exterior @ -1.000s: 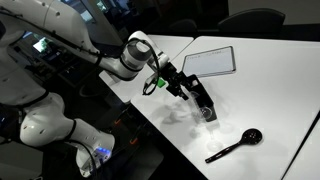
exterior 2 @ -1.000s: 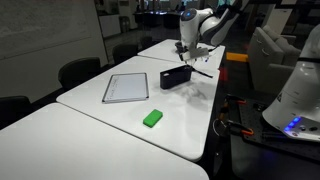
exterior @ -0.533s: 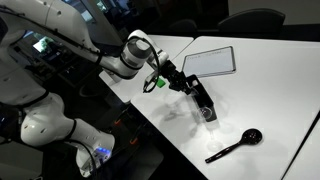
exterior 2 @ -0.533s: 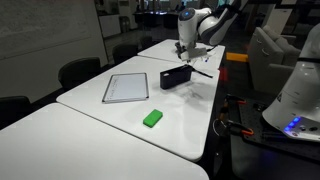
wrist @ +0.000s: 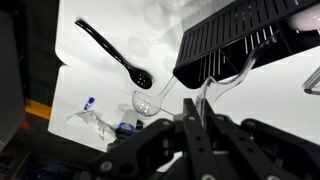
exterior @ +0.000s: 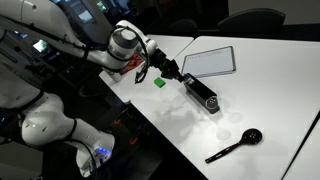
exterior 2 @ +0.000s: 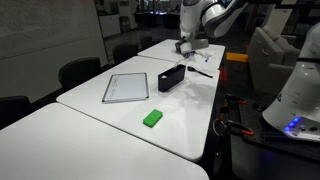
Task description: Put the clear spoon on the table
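Next, my gripper pulls back clear of the black mesh holder [exterior: 202, 96] and comes down over the open white table [exterior: 190, 125], because the clear spoon reaches over the holder.
In the wrist view my gripper [wrist: 200, 108] is shut on the thin handle of the clear spoon [wrist: 212, 84], which curves away over the white table [wrist: 285, 115]. Below it lies the black mesh holder [wrist: 250, 30]. In both exterior views the gripper [exterior: 167, 70] [exterior 2: 190, 44] hangs well above the table [exterior: 265, 95] [exterior 2: 95, 135], over the black holder [exterior: 200, 96] [exterior 2: 172, 77]. The spoon is faint there, but shows between the fingers and the holder.
A black spoon [exterior: 236, 146] [wrist: 112, 52] lies near the table edge. Another clear spoon bowl [wrist: 147, 102] sticks out of the black holder beside my fingers. A green block [exterior: 158, 82] [exterior 2: 152, 118] and a white tablet [exterior: 210, 62] [exterior 2: 126, 88] also rest on the table.
The jaws have closed on the clear spoon. The gripper has risen and is still above the black holder.
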`<action>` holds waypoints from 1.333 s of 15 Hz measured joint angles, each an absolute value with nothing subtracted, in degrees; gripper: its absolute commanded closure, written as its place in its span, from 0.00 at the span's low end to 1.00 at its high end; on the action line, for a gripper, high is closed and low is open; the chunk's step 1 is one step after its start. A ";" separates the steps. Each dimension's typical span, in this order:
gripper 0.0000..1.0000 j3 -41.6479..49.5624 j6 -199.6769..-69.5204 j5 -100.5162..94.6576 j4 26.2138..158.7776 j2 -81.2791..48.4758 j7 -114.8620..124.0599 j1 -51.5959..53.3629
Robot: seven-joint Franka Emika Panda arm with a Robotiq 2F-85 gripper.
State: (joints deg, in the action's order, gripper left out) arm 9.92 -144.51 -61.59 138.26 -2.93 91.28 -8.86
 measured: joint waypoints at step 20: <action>0.98 21.84 -156.70 -29.72 161.33 29.92 22.51 -0.76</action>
State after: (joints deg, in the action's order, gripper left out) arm 21.84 -156.70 -29.72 161.33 29.92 22.51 -0.76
